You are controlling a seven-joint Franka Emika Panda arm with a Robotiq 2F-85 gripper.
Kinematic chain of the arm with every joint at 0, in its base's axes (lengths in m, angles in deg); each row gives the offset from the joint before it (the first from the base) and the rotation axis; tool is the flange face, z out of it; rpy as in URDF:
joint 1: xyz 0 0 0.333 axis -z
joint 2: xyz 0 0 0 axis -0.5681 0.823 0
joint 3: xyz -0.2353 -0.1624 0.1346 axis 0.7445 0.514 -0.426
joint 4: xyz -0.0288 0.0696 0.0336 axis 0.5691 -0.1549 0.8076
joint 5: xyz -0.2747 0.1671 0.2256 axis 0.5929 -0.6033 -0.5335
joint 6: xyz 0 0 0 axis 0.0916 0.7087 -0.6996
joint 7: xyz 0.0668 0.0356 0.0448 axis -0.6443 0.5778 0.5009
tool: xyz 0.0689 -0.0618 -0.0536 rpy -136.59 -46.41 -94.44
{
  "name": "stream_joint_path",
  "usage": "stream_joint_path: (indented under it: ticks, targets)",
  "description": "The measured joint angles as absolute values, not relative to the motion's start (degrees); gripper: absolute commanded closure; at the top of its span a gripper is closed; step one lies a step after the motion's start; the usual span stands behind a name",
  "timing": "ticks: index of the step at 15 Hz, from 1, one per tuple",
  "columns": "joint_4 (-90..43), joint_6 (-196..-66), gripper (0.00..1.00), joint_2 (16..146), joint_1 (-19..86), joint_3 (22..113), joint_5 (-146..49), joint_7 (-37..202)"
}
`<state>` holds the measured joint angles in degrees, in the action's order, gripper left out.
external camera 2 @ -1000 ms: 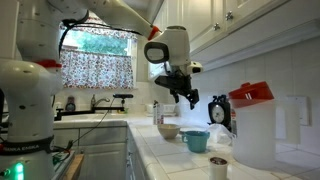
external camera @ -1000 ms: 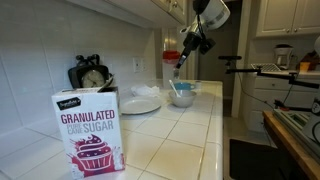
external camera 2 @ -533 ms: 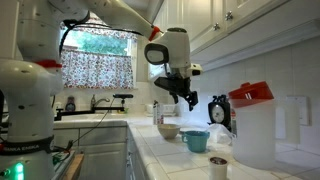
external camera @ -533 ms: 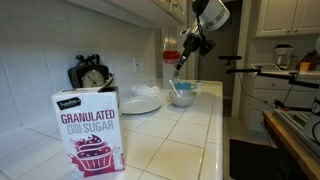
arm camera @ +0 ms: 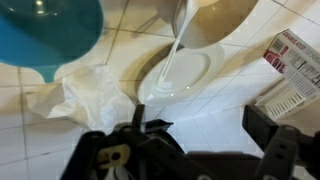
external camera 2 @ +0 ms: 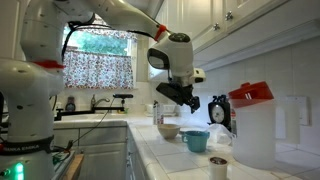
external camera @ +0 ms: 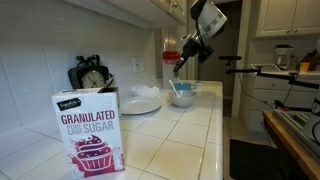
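Observation:
I can see the white utensil's handle sticking out clear of the beige bowl toward my open fingers, so I should carry on lowering my gripper until they are on both sides of its end, then close it.
My gripper hangs open above the tiled counter, with only bare tile between its wide jaws. In the wrist view a thin white utensil slants over a white plate, up to a beige bowl. It is not fixed to the finger. A blue bowl lies at the upper left. In both exterior views the gripper is well above the blue bowl, and the utensil rests in the beige bowl.
A crumpled white cloth lies by the plate. A granulated sugar box stands at the near end of the counter. A black clock and a red-lidded jug stand by the wall. A small cup is in front.
The wrist has shifted and tilted a little above the bowls. The jaws stay wide and the things on the counter have not moved.

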<state>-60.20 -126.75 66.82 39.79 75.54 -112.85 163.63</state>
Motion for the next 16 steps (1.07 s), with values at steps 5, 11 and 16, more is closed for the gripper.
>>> stream_joint_path:
  ticks: [5,11,16]
  targets:
    - [-58.1,-123.6,0.00,71.1,41.2,74.9,-117.3,167.7]
    - [-55.8,-121.0,0.00,75.4,42.3,73.9,-121.1,171.2]
    - [-54.6,-119.0,0.00,77.6,42.9,73.8,-122.0,172.3]
